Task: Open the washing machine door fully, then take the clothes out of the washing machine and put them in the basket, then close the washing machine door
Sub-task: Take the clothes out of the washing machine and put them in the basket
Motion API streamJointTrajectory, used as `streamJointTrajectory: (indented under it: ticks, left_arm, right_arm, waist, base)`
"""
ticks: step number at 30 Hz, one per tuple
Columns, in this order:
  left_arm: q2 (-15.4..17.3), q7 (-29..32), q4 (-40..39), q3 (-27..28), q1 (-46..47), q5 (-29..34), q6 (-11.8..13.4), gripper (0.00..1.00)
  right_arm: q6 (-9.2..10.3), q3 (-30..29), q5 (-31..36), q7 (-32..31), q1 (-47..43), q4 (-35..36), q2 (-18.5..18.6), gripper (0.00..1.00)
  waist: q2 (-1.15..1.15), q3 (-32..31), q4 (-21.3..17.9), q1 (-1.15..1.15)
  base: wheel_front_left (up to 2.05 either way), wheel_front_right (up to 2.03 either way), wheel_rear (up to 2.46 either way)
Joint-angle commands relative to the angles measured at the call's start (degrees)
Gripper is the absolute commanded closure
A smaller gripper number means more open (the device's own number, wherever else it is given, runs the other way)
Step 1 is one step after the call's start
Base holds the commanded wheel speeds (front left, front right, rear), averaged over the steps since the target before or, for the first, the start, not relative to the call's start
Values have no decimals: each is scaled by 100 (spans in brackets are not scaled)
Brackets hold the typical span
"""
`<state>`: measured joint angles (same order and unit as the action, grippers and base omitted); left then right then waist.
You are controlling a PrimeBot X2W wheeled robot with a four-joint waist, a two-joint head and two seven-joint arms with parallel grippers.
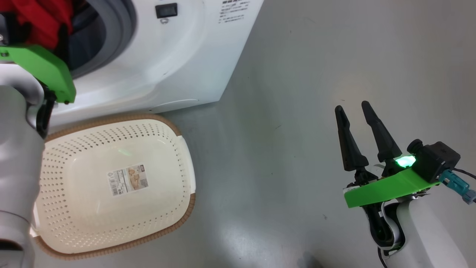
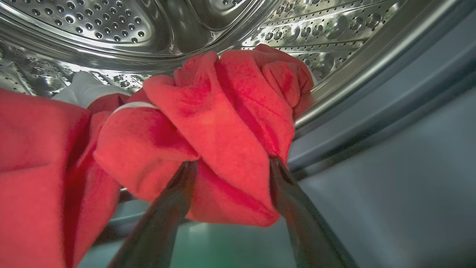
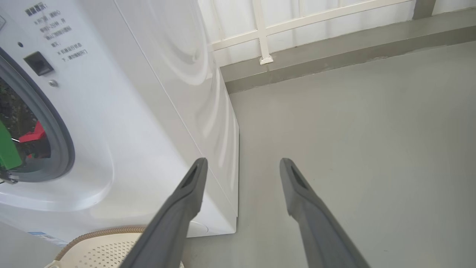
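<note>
Another garment will stay behind in the drum when the robot pulls out the bunched red fold (image 2: pixel 230 147), because white cloth (image 2: pixel 87 89) sticks out deeper behind that fold.
The white washing machine (image 1: pixel 167 56) stands at the upper left with its mouth uncovered; the washing machine door is out of view. Red clothes (image 2: pixel 223 123) with white trim lie at the lip of the steel drum (image 2: pixel 111 26). My left gripper (image 2: pixel 232 163) reaches into the mouth, open, its two fingers straddling a bunched red fold, their tips in view. In the head view the left gripper (image 1: pixel 37 26) sits against the clothes (image 1: pixel 41 15). The cream basket (image 1: pixel 122 120) rests empty on the floor below the machine. My right gripper (image 1: pixel 352 107) hovers open over bare floor, far right.
Grey floor (image 1: pixel 297 111) stretches to the right of the machine and the basket. A grey rubber ring (image 2: pixel 372 111) rims the drum mouth. In the right wrist view a low ledge and a white railing (image 3: pixel 260 33) close off the back, past the machine's side (image 3: pixel 208 93).
</note>
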<state>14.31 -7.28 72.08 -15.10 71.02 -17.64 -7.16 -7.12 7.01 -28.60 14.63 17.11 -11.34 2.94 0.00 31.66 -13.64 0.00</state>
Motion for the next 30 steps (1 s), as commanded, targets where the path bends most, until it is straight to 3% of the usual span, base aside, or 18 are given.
streamJointTrajectory:
  ticks: [1, 2, 4, 5, 22, 30]
  left_arm:
    - [285, -93, -47, 40, 159, 10, 8, 0]
    - [294, -113, -25, 36, 173, 5, 13, 0]
    - [296, -130, 14, 17, 186, -5, 11, 62]
    - [287, -112, 31, -12, 180, -4, 5, 100]
    - [256, -752, -118, 252, -265, -513, -26, 100]
    - [275, -770, -1918, 928, -1624, -612, -30, 100]
  right_arm:
    - [-36, 137, -39, 37, 40, 141, -6, 0]
    - [-36, 141, -45, 37, 42, 142, -6, 0]
    - [-36, 144, -51, 37, 37, 146, -6, 0]
    - [-36, 140, -53, 37, 31, 147, -6, 0]
    - [-36, 36, -15, 37, -99, 78, -6, 0]
    - [-36, -37, 95, 37, -296, 6, -6, 0]
  waist:
    - [0, 24, -33, 0]
    - [0, 25, -42, 0]
    - [0, 22, -58, 0]
    - [0, 15, -64, 0]
    - [0, -383, 94, 0]
    - [0, -843, 277, 0]
  base:
    - [0, 0, 0]
    - [0, 0, 0]
    - [0, 0, 0]
    - [0, 0, 0]
    - [0, 0, 0]
    - [0, 0, 0]
